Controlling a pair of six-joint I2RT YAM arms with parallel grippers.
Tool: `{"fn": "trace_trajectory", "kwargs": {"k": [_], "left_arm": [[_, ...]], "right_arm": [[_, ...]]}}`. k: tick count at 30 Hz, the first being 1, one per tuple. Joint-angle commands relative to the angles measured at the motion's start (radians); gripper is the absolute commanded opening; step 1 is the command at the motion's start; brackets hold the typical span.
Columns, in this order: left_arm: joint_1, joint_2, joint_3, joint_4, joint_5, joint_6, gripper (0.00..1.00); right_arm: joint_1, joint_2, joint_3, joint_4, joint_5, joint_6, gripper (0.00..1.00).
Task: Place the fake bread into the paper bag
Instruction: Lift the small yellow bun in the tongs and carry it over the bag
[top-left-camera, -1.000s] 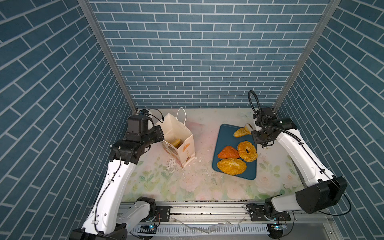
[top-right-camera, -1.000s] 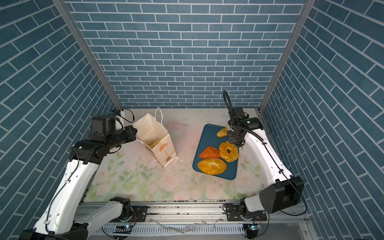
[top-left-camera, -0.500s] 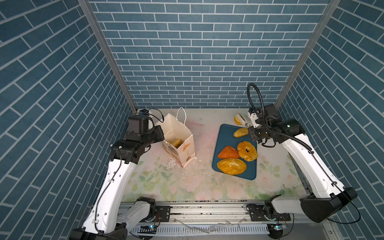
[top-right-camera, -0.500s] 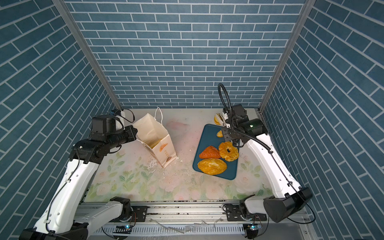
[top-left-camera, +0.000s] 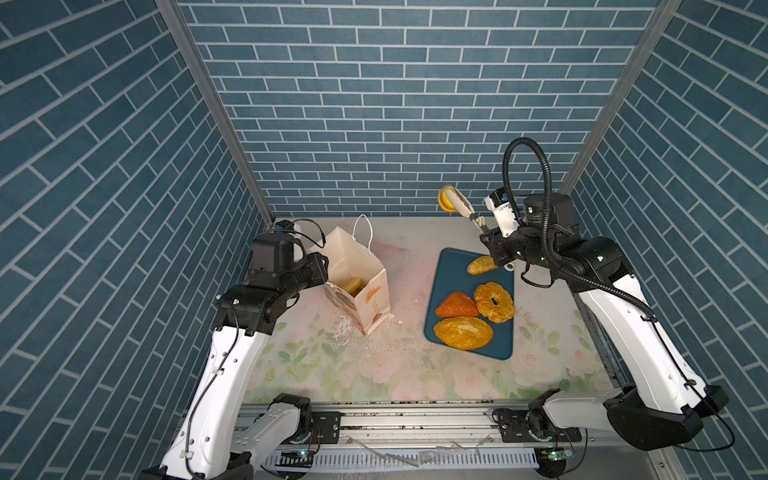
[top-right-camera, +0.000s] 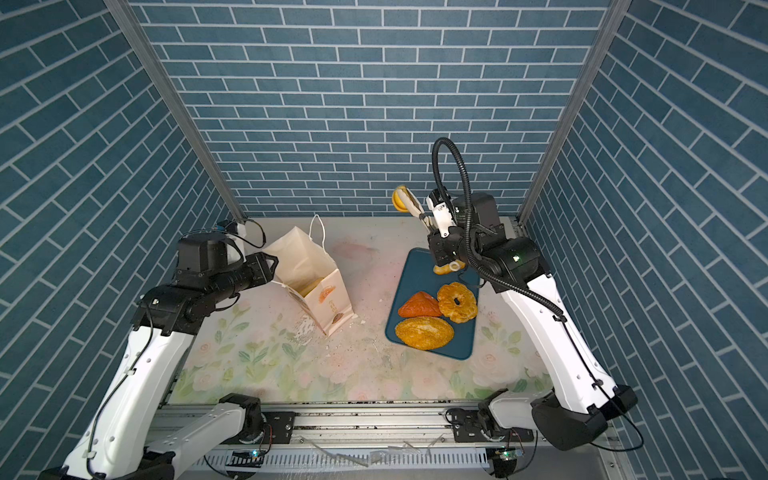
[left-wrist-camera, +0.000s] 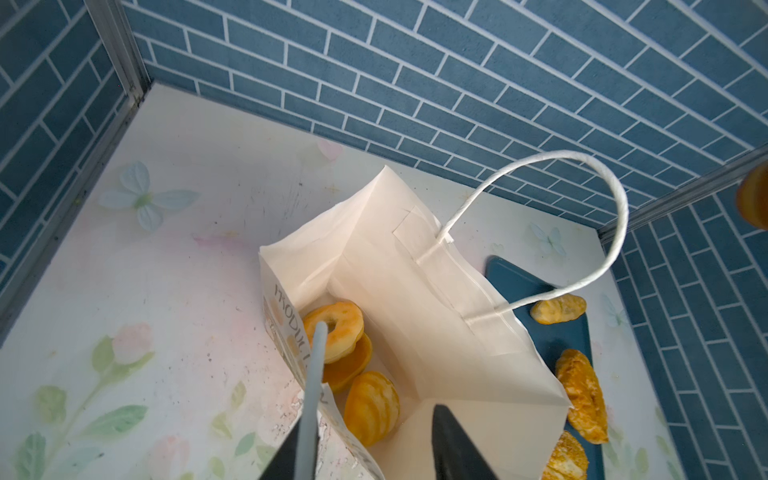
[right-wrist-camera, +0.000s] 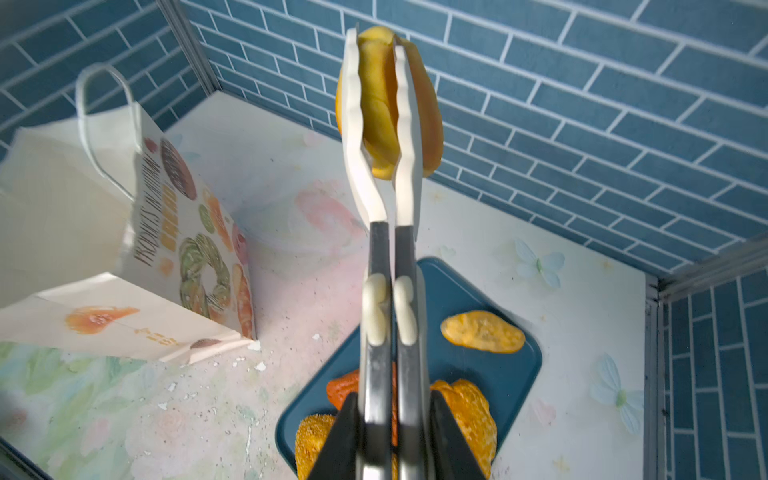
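Next, my left gripper centres on the handle (left-wrist-camera: 307, 436) and closes before I drop the pastry, because the paper bag's near handle (left-wrist-camera: 314, 368) stands loose at the edge of my open left gripper.
The paper bag (top-left-camera: 353, 266) (top-right-camera: 307, 266) stands open at the left, tilted. Inside it lie a ring (left-wrist-camera: 336, 328), a striped bun (left-wrist-camera: 370, 407) and a flat orange piece (left-wrist-camera: 353, 365) of fake bread. My left gripper (top-left-camera: 320, 266) (left-wrist-camera: 376, 399) is open at the bag's near rim, one finger on each side of the printed wall. My right gripper (top-left-camera: 492, 243) (right-wrist-camera: 392, 399) is shut on metal tongs (right-wrist-camera: 386, 249). Their white tips pinch a yellow pastry (top-left-camera: 446, 198) (right-wrist-camera: 382, 104) high above the tray's far end.
The dark blue tray (top-left-camera: 453, 266) holds a small bun (top-left-camera: 480, 264), a ring (top-left-camera: 493, 301), a reddish triangle (top-left-camera: 456, 305) and a seeded oval loaf (top-left-camera: 462, 332). White crumbs (top-left-camera: 343, 330) lie by the bag's foot. Blue brick walls close three sides.
My right arm has lifted the tongs with the yellow pastry off the tray, up and toward the back. My left gripper's jaws have parted at the bag's rim.
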Motion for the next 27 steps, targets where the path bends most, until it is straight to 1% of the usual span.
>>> {"fn": "trace_trajectory", "kwargs": {"k": [1,5,11,18,22,27], "left_arm": [[-0.005,-0.024,0.007,-0.024,-0.031,0.015,0.55],[-0.005,-0.031,0.025,-0.059,-0.078,0.034,0.59],[-0.004,-0.034,0.022,-0.068,-0.088,0.041,0.59],[-0.005,-0.014,0.02,-0.067,-0.082,0.049,0.59],[-0.005,-0.002,0.025,-0.061,-0.077,0.05,0.52],[-0.005,0.001,0.021,-0.064,-0.08,0.051,0.35]], "right_arm": [[0.032,0.025,0.071,0.107,-0.062,-0.056,0.02],[0.056,0.081,0.186,0.111,-0.138,-0.07,0.02],[0.114,0.154,0.3,0.148,-0.27,-0.085,0.02],[0.186,0.228,0.372,0.131,-0.35,-0.12,0.01],[0.226,0.245,0.372,0.124,-0.384,-0.137,0.02],[0.266,0.266,0.359,0.102,-0.43,-0.141,0.02]]}}
